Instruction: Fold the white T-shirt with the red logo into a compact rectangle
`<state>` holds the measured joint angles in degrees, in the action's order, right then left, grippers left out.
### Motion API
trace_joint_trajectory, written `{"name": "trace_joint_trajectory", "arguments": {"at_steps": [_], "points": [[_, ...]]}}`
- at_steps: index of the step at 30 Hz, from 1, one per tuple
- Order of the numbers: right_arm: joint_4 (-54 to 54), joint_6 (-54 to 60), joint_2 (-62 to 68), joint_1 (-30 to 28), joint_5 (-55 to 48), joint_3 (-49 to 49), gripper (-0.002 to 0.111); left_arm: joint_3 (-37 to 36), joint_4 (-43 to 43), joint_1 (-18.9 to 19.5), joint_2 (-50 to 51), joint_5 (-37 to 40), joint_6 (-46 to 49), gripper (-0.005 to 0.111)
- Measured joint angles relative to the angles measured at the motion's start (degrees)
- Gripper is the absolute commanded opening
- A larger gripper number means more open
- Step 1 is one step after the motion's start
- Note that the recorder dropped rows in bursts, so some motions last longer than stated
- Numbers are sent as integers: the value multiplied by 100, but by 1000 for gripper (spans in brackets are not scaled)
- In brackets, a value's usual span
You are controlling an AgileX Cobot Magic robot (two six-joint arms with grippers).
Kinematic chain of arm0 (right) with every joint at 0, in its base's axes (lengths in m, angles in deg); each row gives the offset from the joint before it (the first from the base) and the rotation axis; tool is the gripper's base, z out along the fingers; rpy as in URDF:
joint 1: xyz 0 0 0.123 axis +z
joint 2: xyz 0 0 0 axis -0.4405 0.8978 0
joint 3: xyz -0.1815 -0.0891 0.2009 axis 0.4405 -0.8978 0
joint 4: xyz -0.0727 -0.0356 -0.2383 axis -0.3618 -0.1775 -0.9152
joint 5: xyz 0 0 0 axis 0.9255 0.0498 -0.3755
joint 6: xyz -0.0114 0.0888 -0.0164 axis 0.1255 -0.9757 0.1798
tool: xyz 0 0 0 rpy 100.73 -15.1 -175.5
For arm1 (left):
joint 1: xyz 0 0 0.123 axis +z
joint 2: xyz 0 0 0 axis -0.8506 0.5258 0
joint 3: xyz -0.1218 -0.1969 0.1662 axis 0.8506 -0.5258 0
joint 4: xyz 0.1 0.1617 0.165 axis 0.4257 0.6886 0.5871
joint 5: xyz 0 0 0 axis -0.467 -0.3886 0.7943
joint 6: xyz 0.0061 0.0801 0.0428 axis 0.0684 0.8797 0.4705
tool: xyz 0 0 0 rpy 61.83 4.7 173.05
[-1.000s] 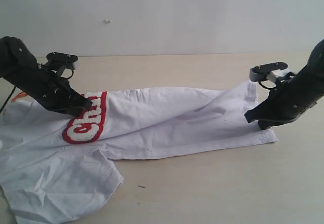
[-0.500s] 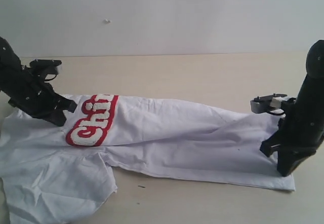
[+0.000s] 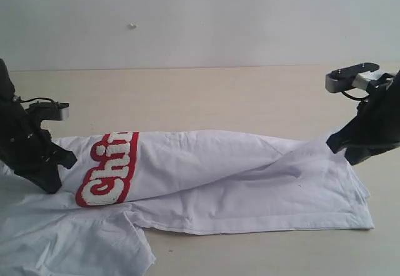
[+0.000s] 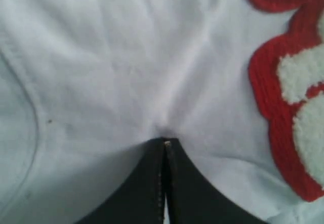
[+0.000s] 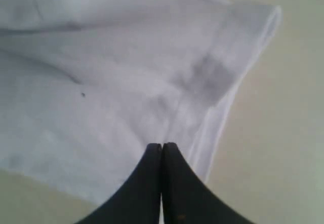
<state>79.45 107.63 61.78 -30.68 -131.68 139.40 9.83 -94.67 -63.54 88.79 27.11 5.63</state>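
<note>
The shirt's upper layer lies at a slant across the shirt's hem end, so the robot's right gripper should open, grab the hem end's far corner and pull it toward the wall.
The white T-shirt lies lengthwise across the table, folded over, with a sleeve spread at the near left. Part of the red logo shows on its left part, white letters "Chi" visible. My left gripper is shut on a pucker of cloth just left of the logo; in the left wrist view the gripper pinches the shirt beside the red logo. My right gripper is shut at the shirt's right end, where the cloth rises to it; in the right wrist view the gripper sits close to the hem.
The shirt rests on a light wooden table that ends at a white wall behind. The loose sleeve runs off the near left corner of the view. The hem corner lies flat at the near right.
My left gripper has dragged its pinch of shirt toward the near left, bringing the logo with it. My right gripper dipped to the near right, then rose back; the hem now lies nearer.
</note>
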Motion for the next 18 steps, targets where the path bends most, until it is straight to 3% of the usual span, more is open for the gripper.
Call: {"name": "trace_joint_trajectory", "arguments": {"at_steps": [2,8,12,18], "points": [[341,225,0,0,137,0,0,-34,35,0,-143,-130,-21,0],[746,336,731,0,1791,183,0,-32,22,0,-615,-818,-21,0],[757,311,1637,0,1638,752,0,-32,-540,0,-615,-1308,417,0],[735,311,1911,0,1305,1085,0,56,-721,0,-615,-1151,646,0]]}}
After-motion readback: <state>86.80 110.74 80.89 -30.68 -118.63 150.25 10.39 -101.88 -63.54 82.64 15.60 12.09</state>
